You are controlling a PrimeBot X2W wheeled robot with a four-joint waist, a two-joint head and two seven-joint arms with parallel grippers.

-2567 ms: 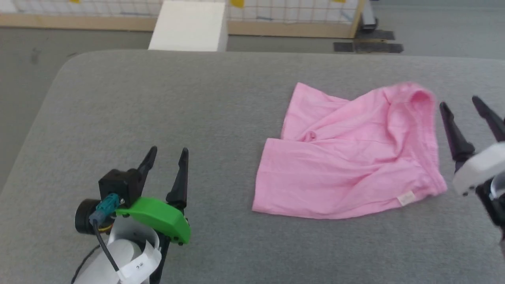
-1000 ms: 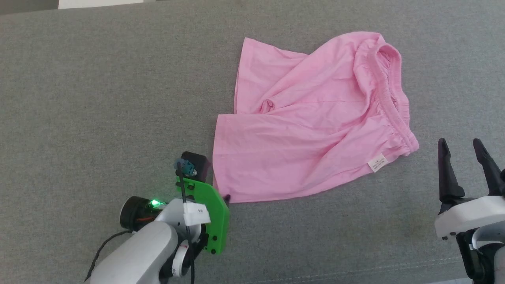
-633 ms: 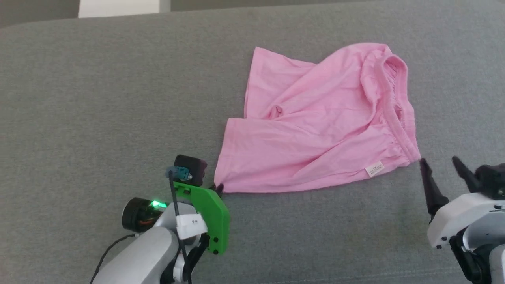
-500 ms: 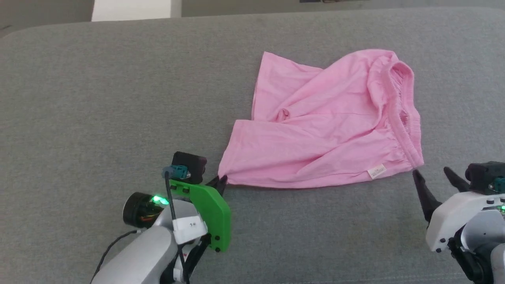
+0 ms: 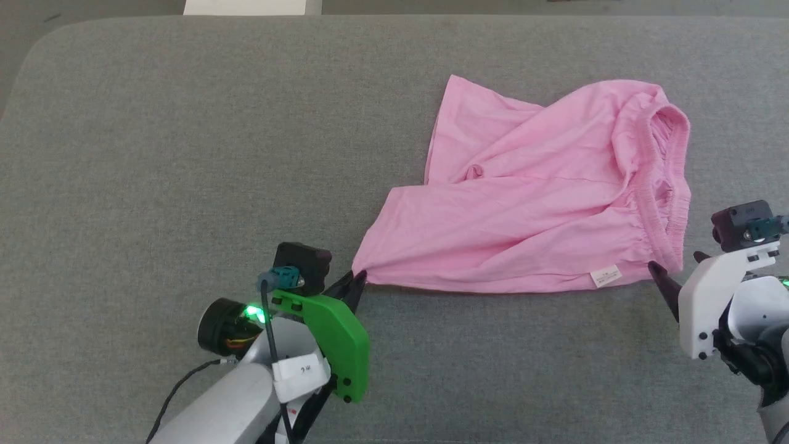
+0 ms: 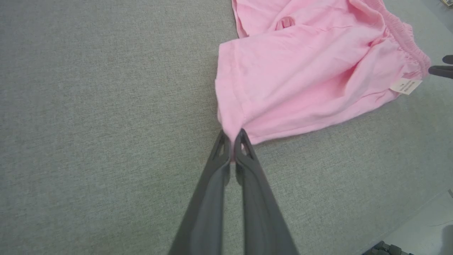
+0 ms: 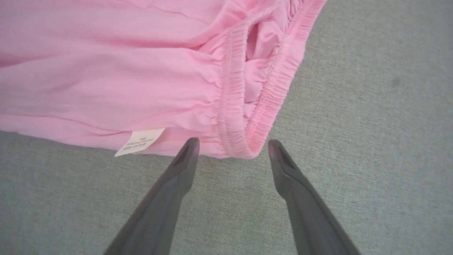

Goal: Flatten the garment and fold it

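Note:
The puckered edges gape apart (image 5: 664, 140) at the elastic waistband (image 5: 652, 202), so I expect the waistband to puff out into open loops when I fold the pink shorts lengthwise.
The pink shorts (image 5: 530, 203) lie rumpled on the grey surface, gathered waistband (image 5: 669, 185) to the right, small white tag (image 5: 604, 277) at the near right corner. My left gripper (image 5: 359, 279) is shut on the near left leg-hem corner (image 6: 231, 132), the cloth pinched between its fingertips. My right gripper (image 7: 233, 147) stands open just in front of the waistband's near corner (image 7: 247, 150), fingers on either side of it, apart from the cloth. The tag (image 7: 139, 141) lies left of the right gripper's left finger.
The grey padded surface (image 5: 185, 154) stretches wide to the left and front of the shorts. Its rounded back left corner and a white block (image 5: 246, 6) beyond it show at the top of the head view.
My left gripper has closed on the near left hem corner and lifted it slightly. My right gripper has come up to the waistband's near corner. The head camera has shifted.

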